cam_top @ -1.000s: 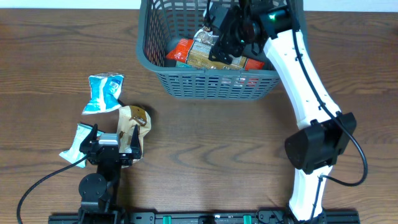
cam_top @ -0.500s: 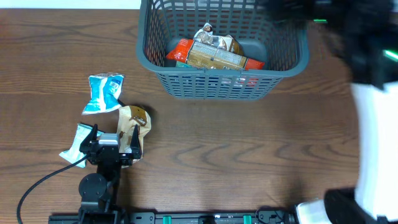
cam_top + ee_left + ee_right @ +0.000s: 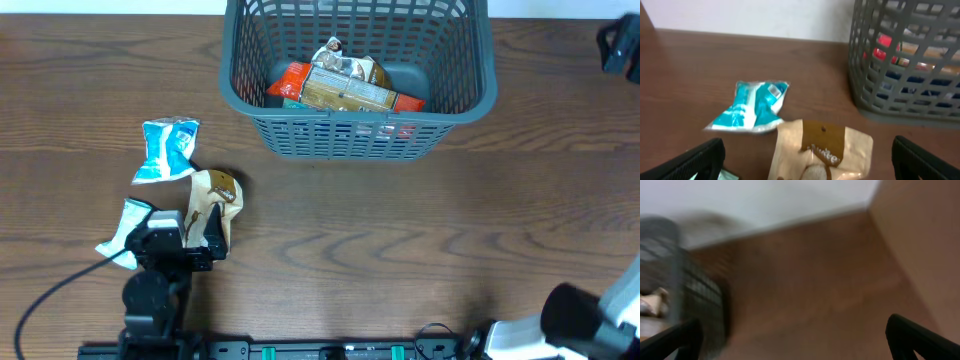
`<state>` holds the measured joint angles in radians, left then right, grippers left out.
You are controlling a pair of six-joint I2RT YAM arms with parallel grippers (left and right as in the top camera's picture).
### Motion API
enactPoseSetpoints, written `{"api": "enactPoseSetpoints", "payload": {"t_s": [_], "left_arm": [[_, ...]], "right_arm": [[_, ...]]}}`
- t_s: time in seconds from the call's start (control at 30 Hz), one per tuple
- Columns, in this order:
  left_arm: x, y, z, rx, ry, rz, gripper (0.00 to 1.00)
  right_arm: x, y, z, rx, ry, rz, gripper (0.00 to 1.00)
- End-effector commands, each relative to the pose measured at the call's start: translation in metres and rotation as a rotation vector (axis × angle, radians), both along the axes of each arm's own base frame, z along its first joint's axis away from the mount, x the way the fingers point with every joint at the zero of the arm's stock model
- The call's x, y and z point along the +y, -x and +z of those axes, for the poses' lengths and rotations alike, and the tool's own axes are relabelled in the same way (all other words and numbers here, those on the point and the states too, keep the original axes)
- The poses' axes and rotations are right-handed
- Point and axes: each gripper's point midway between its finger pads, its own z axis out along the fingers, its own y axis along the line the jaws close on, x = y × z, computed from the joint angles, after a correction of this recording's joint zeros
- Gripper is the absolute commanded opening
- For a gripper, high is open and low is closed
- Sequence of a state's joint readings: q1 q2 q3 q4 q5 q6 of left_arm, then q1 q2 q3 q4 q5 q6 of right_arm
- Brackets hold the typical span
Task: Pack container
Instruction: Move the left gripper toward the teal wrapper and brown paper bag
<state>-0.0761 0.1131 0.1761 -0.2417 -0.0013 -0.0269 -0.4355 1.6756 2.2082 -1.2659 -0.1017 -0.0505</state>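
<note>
I can see my left gripper pointing almost level toward the flat tan and brown packet [image 3: 823, 147], so next I lift the gripper, tip its fingers down and grab the packet from above.
The container, a dark grey lattice basket [image 3: 355, 125], stands at the back centre and holds several snack packets, a gold-brown one [image 3: 345, 88] on top. It also shows in the left wrist view [image 3: 880, 80] and, blurred, in the right wrist view [image 3: 695, 295]. A tan and brown packet [image 3: 212, 203] lies on the table just ahead of my left gripper [image 3: 172, 243], which is open and empty. In the left wrist view the packet [image 3: 822, 150] lies between the spread fingers [image 3: 807, 167]. My right gripper [image 3: 795, 345] is open and empty, off to the far right [image 3: 620, 45].
A teal packet [image 3: 168, 150] lies on the table left of the tan one and shows in the left wrist view [image 3: 752, 106]. A second teal packet [image 3: 122, 233] lies beside the left gripper, partly hidden by it. The table's right edge shows in the right wrist view.
My right arm has left the basket and swung out to the far right, open and empty. The packets in the basket stay put. My left gripper has shifted slightly.
</note>
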Motion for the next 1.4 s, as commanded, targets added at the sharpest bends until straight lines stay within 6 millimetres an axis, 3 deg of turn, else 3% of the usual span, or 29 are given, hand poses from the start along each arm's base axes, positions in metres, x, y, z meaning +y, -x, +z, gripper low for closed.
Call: {"api": "enactPoseSetpoints", "payload": {"t_s": [0.0, 0.13, 0.3, 0.47, 0.7, 1.0, 1.37], "left_arm": [[0.001, 0.0, 0.045, -0.006, 0.02, 0.012, 0.99], [0.004, -0.01, 0.081, 0.073, 0.005, 0.036, 0.99], [0.004, -0.017, 0.105, 0.249, -0.014, 0.037, 0.99], [0.004, -0.011, 0.109, 0.498, -0.036, 0.039, 0.99], [0.005, 0.014, 0.099, 0.833, -0.044, 0.052, 0.99], [-0.007, 0.018, 0.086, 0.98, -0.004, 0.003, 0.99], [-0.008, 0.014, 0.087, 0.962, -0.079, -0.068, 0.99]], "right_arm": [[-0.021, 0.0, -0.046, 0.123, -0.093, -0.084, 0.99], [-0.029, -0.006, -0.099, 0.265, -0.161, -0.095, 0.99], [-0.026, -0.011, -0.158, 0.38, -0.246, -0.081, 0.99], [-0.012, -0.008, -0.215, 0.457, -0.341, -0.055, 0.99], [0.007, 0.021, -0.283, 0.599, -0.407, -0.052, 0.99], [0.022, 0.036, -0.316, 0.658, -0.427, -0.036, 0.99], [0.014, 0.037, -0.317, 0.667, -0.367, -0.013, 0.99]]}}
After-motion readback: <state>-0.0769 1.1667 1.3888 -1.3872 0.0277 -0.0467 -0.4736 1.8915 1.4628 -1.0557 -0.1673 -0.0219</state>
